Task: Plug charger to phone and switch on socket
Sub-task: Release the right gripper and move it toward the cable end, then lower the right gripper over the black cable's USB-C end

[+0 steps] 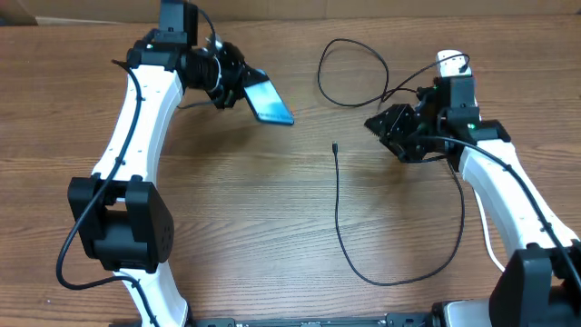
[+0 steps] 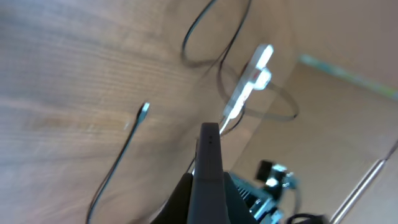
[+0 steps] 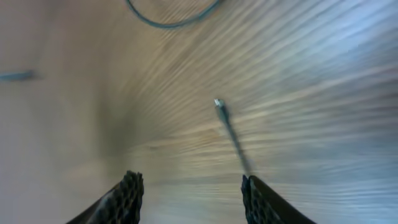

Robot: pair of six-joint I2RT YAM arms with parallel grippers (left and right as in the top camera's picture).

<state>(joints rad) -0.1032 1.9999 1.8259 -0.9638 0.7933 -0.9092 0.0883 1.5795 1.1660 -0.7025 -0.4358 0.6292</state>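
Observation:
Next, my left gripper pulls the phone back straight while my right gripper takes the charger's tip, because the phone slants and the charger's tip lies loose.
My left gripper is shut on the phone, whose light blue screen hangs tilted above the table at the back left. In the left wrist view the phone shows edge-on as a dark bar between the jaws of my left gripper. The charger, a thin black cable, lies on the wood with its plug tip mid-table. My right gripper hovers open just right of that tip. In the right wrist view the tip lies ahead of my open right gripper, the cable running back toward the right finger. The white socket sits behind the right arm.
The charger cable runs toward the front edge, curves right and back up past the right arm. Another loop of it lies at the back centre near the socket. The left arm spans the left side.

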